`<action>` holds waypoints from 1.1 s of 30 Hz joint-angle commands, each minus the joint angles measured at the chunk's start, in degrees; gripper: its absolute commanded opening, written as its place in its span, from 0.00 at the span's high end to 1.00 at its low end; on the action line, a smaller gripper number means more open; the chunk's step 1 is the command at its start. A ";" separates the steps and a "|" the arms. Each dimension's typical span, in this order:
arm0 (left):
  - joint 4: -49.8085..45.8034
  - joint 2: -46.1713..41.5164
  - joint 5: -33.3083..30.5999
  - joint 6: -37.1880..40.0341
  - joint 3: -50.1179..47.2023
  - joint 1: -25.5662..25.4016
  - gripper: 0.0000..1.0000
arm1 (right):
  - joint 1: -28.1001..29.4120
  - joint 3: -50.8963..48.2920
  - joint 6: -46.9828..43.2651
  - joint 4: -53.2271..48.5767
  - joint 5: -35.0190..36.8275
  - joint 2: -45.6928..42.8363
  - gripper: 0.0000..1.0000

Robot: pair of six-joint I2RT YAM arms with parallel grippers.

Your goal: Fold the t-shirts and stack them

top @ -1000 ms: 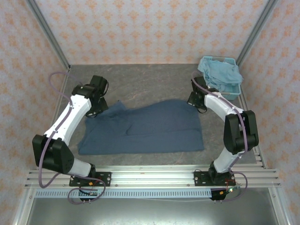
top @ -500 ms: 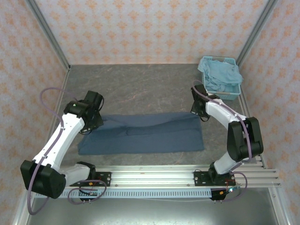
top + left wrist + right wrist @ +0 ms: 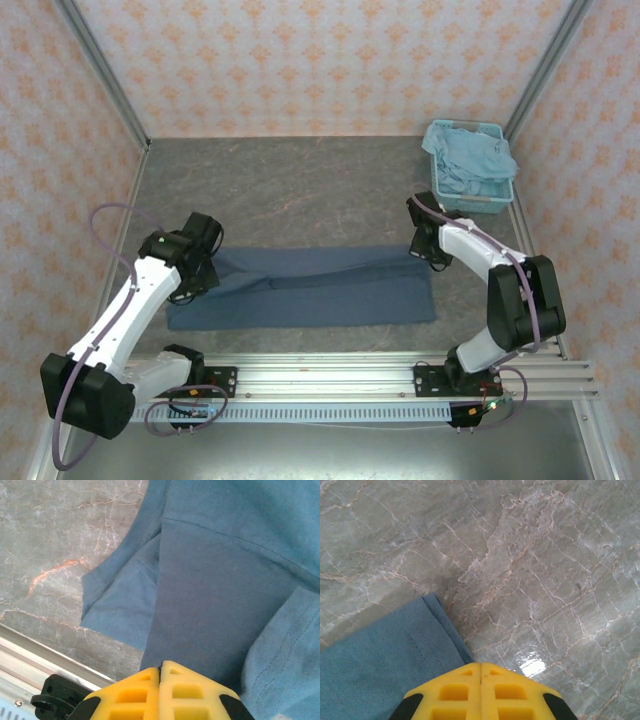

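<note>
The dark t-shirt's upper hem (image 3: 429, 636) lies along its lower hem, so my right gripper should keep going toward the rail (image 3: 382, 362) and let go of the upper hem once it lies flat.
The dark slate-blue t-shirt (image 3: 320, 290) lies across the table as a long band, its far half doubled over toward the near edge. My left gripper (image 3: 205, 268) is at the band's left end. In the left wrist view its yellow jaws (image 3: 160, 666) are shut, with a thin edge of the shirt (image 3: 210, 580) pinched at the tips. My right gripper (image 3: 425, 252) is at the far right corner. Its jaws (image 3: 480, 664) are also shut, and the hemmed corner (image 3: 375, 665) runs in under them. The pale sky-blue t-shirt (image 3: 468, 160) is crumpled in the basket.
The light blue slatted basket (image 3: 478, 204) stands at the back right corner, just beyond my right arm. Bare marbled grey tabletop (image 3: 300, 190) stretches behind the shirt. An aluminium rail (image 3: 30, 652) runs along the near edge. Patterned walls enclose three sides.
Both grippers have drawn the shirt's far edge toward the near edge. The spread shirt has become a narrow doubled band, and the left arm has swung down and outward.
</note>
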 commanded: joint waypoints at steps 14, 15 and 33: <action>-2.62 -1.44 -6.15 -7.58 -0.98 -2.11 1.00 | 1.26 -4.29 5.01 -4.34 -2.76 -4.66 1.00; -2.43 -1.53 -5.41 -8.13 -1.49 -2.21 1.00 | 1.24 -4.38 4.98 -4.30 -2.65 -4.73 1.00; -3.02 -4.51 -6.66 -16.75 -6.69 -7.77 1.00 | 1.25 -4.03 6.57 -7.69 0.04 -6.66 0.79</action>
